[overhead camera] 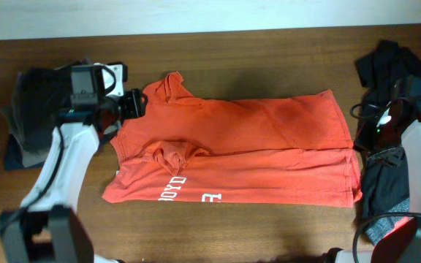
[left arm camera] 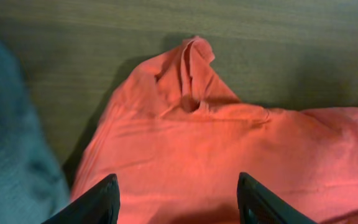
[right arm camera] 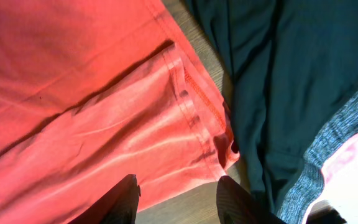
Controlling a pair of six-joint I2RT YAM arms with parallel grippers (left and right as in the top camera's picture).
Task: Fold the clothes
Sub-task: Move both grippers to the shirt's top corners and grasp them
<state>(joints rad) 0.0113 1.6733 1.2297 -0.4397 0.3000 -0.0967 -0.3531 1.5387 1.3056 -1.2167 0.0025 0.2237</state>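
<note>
My left gripper will bunch the red-orange T-shirt (left arm camera: pixel 173 146) into a long soft fold when it pulls, because the T-shirt's sleeve lies limp with loose creases (left arm camera: pixel 187 74).
The red-orange T-shirt (overhead camera: pixel 240 150) lies spread across the table, folded lengthwise, with white lettering at its front edge and a bunched sleeve at left. My left gripper (overhead camera: pixel 132 104) is open over the shirt's upper left sleeve; in the left wrist view the sleeve (left arm camera: pixel 191 81) lies ahead of the open fingers (left arm camera: pixel 178 198). My right gripper (overhead camera: pixel 369 146) is open over the shirt's right hem corner (right arm camera: pixel 204 124), fingers (right arm camera: pixel 178 196) empty. A black garment with grey-and-red hem (right arm camera: pixel 278 93) lies right beside that corner; it shows at the table's right edge in the overhead view (overhead camera: pixel 382 190).
A pile of dark and grey clothes (overhead camera: pixel 31 109) sits at the left edge behind my left arm. More black cloth (overhead camera: pixel 389 62) lies at the far right. Bare wood table (overhead camera: pixel 269 44) runs along the back and the front.
</note>
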